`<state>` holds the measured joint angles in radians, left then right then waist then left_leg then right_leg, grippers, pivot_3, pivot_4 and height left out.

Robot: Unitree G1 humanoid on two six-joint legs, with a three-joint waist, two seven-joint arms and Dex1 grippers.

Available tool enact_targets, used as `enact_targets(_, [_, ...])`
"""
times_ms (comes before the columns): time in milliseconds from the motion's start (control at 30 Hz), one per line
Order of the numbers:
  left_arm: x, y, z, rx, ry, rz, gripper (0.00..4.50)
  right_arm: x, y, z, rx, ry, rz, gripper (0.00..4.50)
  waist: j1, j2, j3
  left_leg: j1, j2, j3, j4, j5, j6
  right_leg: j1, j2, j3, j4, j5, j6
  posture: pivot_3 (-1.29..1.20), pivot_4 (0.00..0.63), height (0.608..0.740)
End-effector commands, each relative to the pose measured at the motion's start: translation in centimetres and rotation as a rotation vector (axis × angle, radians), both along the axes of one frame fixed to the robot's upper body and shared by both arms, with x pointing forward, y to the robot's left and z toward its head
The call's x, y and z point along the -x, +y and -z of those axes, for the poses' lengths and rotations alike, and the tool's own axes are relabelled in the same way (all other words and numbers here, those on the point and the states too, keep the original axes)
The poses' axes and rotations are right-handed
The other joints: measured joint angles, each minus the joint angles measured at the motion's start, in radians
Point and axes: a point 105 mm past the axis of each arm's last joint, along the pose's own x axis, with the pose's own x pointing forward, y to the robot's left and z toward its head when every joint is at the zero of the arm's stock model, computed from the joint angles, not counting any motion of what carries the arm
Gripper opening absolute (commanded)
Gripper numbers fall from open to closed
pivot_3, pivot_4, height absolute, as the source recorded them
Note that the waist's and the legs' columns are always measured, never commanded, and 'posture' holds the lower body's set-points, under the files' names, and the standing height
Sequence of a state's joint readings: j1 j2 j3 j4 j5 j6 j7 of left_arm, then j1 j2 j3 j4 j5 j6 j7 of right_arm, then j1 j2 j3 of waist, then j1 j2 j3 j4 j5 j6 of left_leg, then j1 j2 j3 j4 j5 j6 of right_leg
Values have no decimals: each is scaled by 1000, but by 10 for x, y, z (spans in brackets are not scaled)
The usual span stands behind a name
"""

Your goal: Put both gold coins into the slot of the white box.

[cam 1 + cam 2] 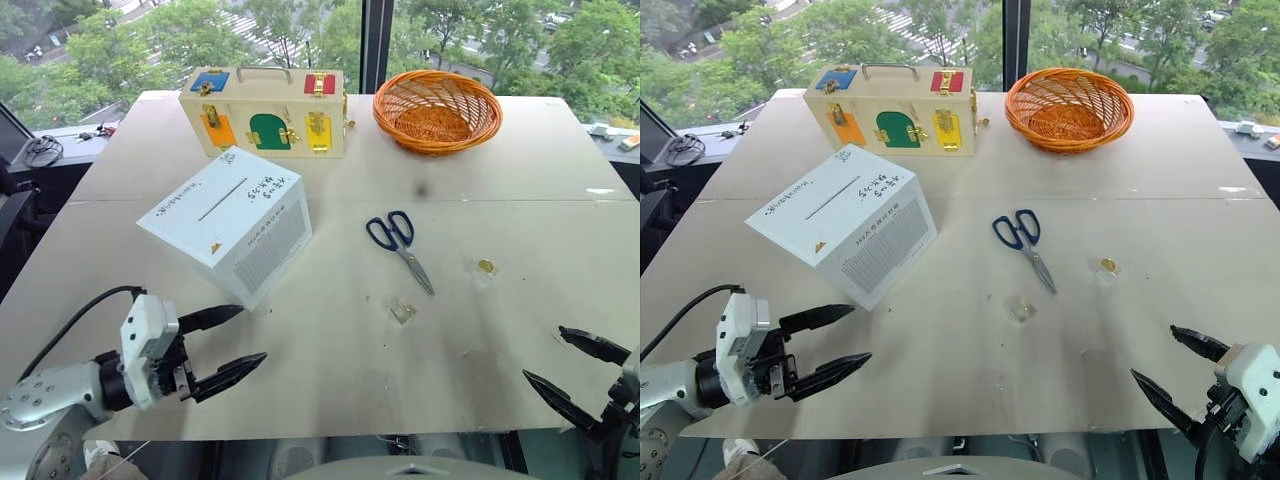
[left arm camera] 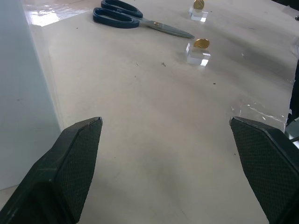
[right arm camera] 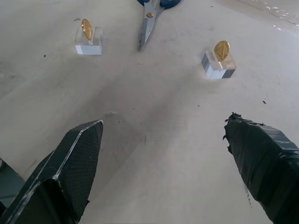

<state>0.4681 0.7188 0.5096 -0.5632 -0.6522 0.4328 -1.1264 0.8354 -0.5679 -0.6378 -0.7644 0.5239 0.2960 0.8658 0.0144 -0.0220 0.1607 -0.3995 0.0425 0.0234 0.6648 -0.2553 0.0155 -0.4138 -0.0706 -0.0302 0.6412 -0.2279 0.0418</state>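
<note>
The scissors (image 1: pixel 402 248) are between the coins and the white box and point toward my right gripper, so it should keep reaching until its fingers close at the scissors' screw (image 1: pixel 410 258).
The white box (image 1: pixel 225 225) sits tilted at the table's left, its thin dark slot (image 1: pixel 222 199) on the upper face. Two gold coins stand on edge in small clear blocks: one (image 1: pixel 486 266) right of the scissors, the other (image 1: pixel 403 311) nearer the front, below the scissors' tips. The right wrist view shows both coins (image 3: pixel 87 28) (image 3: pixel 221 49) ahead of the fingers. My left gripper (image 1: pixel 250 334) is open and empty, just in front of the box's near corner. My right gripper (image 1: pixel 545 353) is open and empty at the front right edge, short of the coins.
Blue-handled scissors (image 1: pixel 400 243) lie between the box and the coins. A cream wooden case (image 1: pixel 265 112) with coloured latched doors and an orange wicker basket (image 1: pixel 437 108) stand at the far side. The table's front edge (image 1: pixel 400 436) runs just below both grippers.
</note>
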Motion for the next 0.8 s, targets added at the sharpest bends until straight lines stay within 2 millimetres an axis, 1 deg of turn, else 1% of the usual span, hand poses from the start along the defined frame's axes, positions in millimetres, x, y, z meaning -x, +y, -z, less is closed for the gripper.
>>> enact_targets(33, [5,-12,-5,21,-21,84,4460,-16,26,-13,-62,-41,-29,4500,0,0,0,0,0,0,0,0,0,0,0,0,0,0,0,0,150,740])
enact_targets(67, [10,-19,-4,41,-15,138,4460,-25,41,-15,-77,-31,-41,4500,-11,-1,0,0,0,0,0,0,0,0,0,0,0,0,0,0,150,740])
enact_targets(100, [13,-22,-2,59,-9,176,4460,-35,53,-17,-73,-24,-45,4500,-13,1,1,1,3,2,1,0,-1,0,-1,1,0,0,0,0,150,740])
enact_targets(133, [15,-23,-1,69,-5,199,4460,-43,61,-19,-69,-27,-49,4500,-15,1,2,0,3,2,1,0,-1,0,-2,0,0,0,0,0,150,740])
enact_targets(200, [17,-22,0,71,-18,244,4460,-56,78,-26,-147,-23,-80,4500,-22,1,2,2,3,1,1,0,-1,-1,-2,1,0,0,0,0,150,740])
enact_targets(267, [20,-23,0,78,-31,282,4460,-73,85,-27,-124,-29,-60,4500,-22,0,3,1,2,-1,2,0,-1,-1,0,-1,0,1,-1,0,150,740])
enact_targets(333, [18,-22,-3,104,-41,274,4460,-89,92,-25,-108,-12,-38,4500,-19,0,3,1,1,-2,2,0,0,-1,1,-2,0,1,-2,0,150,740])
enact_targets(400, [17,-22,-3,113,-46,282,4460,-111,100,-16,-91,33,-2,4500,-14,0,3,-1,-2,-3,1,2,4,-2,0,-3,0,2,-2,0,150,740])
enact_targets(467, [18,-21,-1,116,-49,291,4460,-131,106,-9,-56,63,31,4500,-14,0,3,-3,-3,-2,0,2,4,-3,1,-2,-1,2,-3,0,150,740])
enact_targets(500, [17,-20,-1,121,-53,285,4460,-141,111,-7,-53,76,48,4500,-19,-1,3,-6,-4,-3,0,2,4,-6,1,-2,-1,4,-7,0,150,740])
enact_targets(567, [16,-19,-2,121,-66,282,4460,-154,117,-3,-56,106,77,4500,-18,-1,2,-15,-5,-3,1,2,4,-13,2,-2,0,5,-7,0,150,740])
enact_targets(667, [13,-18,-4,124,-82,267,4460,-166,128,1,-71,155,84,4500,-18,-1,2,-16,-5,-2,2,2,4,-14,4,-1,0,5,-6,0,150,740])
enact_targets(800, [16,-21,-4,118,-80,271,4460,-191,137,12,-51,227,161,4500,-27,-1,2,-15,-4,-2,2,2,4,-14,5,-1,0,5,-5,0,150,740])
